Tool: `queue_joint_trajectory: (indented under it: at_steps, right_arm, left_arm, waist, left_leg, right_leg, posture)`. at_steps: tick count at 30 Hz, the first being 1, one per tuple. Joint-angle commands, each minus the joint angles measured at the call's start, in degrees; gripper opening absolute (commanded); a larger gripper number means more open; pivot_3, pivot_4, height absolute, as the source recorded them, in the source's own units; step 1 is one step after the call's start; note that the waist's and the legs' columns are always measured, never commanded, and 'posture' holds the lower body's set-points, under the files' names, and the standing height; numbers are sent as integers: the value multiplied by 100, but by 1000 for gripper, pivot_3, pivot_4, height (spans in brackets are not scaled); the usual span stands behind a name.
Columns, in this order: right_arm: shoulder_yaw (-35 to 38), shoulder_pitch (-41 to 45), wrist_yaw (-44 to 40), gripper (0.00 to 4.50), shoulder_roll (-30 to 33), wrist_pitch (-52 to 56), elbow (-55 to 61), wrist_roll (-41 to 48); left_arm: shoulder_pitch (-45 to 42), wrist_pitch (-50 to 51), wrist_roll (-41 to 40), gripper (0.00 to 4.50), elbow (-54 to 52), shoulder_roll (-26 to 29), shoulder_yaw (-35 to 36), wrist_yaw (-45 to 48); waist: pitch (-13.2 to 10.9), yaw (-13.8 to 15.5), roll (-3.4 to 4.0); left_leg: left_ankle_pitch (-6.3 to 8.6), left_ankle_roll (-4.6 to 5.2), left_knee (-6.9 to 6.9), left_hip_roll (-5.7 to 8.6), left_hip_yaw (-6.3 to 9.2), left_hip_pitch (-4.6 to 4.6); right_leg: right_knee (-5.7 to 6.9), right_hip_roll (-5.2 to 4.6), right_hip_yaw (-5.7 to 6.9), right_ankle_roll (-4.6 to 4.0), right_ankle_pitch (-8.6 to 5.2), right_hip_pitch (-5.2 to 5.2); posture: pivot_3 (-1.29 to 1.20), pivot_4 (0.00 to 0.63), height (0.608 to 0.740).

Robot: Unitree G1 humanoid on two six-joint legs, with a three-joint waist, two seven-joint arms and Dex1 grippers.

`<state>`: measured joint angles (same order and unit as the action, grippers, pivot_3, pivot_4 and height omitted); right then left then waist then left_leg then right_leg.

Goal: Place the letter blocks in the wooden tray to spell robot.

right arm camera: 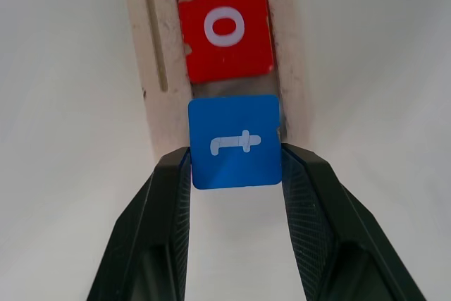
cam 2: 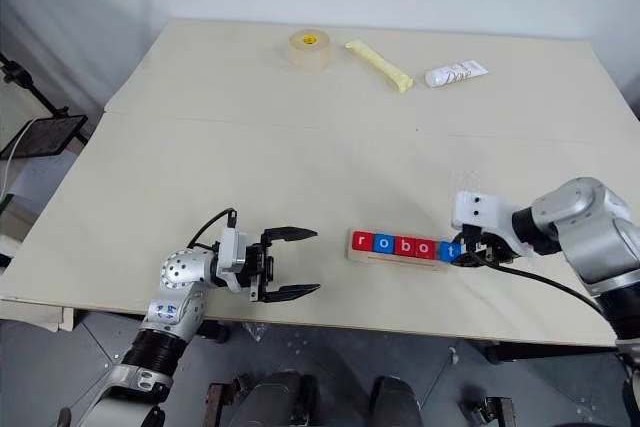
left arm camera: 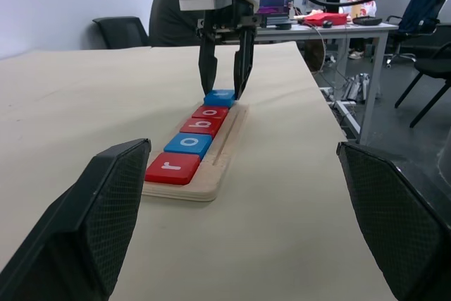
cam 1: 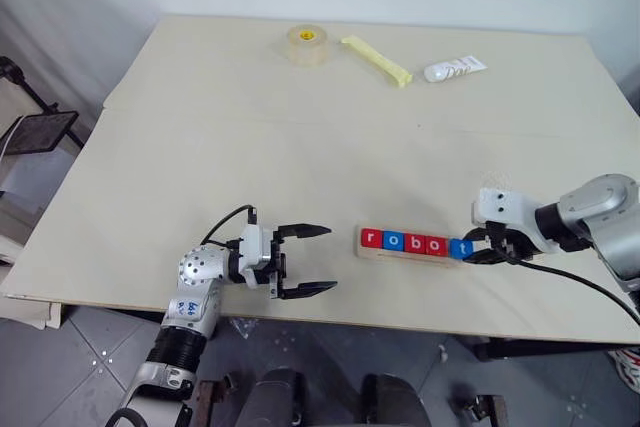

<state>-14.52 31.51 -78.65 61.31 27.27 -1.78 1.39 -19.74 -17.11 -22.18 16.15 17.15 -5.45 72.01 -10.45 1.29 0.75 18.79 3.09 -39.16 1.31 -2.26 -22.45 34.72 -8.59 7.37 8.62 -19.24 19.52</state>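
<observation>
The blue t block is sitting high, and there is a gap between it and the red o point(right arm camera: 235, 88). Next, my right gripper lets go of the block and then pushes its outer edge point(right arm camera: 237, 185) with closed fingers.
The wooden tray point(cam 1: 405, 256) lies near the table's front edge. Four letter blocks sit in it in a row: red r point(cam 1: 371, 238), blue o point(cam 1: 393, 241), red b point(cam 1: 414, 243) and red o point(cam 1: 436, 245). My right gripper point(cam 1: 478, 245) is shut on the blue t block point(right arm camera: 235, 142) at the tray's right end, gripping its two sides. A narrow gap separates the t from the red o point(right arm camera: 225, 32). My left gripper point(cam 1: 312, 260) is open with nothing in it, a short way left of the tray and pointing at it.
At the table's far side stand a tape roll point(cam 1: 306, 45), a yellow stick point(cam 1: 376, 60) and a white tube point(cam 1: 454, 69). The tray is close to the table's front edge point(cam 1: 400, 317). A seated person point(left arm camera: 176, 12) shows behind the table in the left wrist view.
</observation>
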Motion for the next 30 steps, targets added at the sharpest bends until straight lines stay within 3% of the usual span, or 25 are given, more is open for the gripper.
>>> queue_joint_trajectory:
  at_steps: [1,12,21,30]
  right_arm:
    - [-5,101,4,1454,-42,-72,-7,-75]
    - [61,67,-78,1454,-105,104,244,73]
    - [297,-45,70,4346,-120,224,495,309]
    - [1067,-547,411,4429,11,333,859,692]
  left_arm:
    - [57,-11,-22,4500,-215,31,20,-53]
    - [45,-68,-8,4500,-157,-20,-9,-112]
    - [-72,-147,7,4500,1,-37,-10,-61]
    - [-88,-180,15,4500,60,10,13,-22]
  waist:
    - [0,3,0]
    - [0,2,0]
    - [0,4,0]
    - [0,13,0]
  left_leg:
    - [0,0,0,0,1,0]
    - [0,0,0,-1,1,0]
    - [0,0,0,-1,1,0]
    - [0,0,0,0,1,0]
  right_leg:
    - [0,0,0,0,0,0]
    - [1,1,0,0,0,0]
    - [1,1,1,0,0,0]
    - [1,0,1,0,0,0]
  posture:
    - [0,150,740]
    - [0,150,740]
    - [0,150,740]
    - [0,150,740]
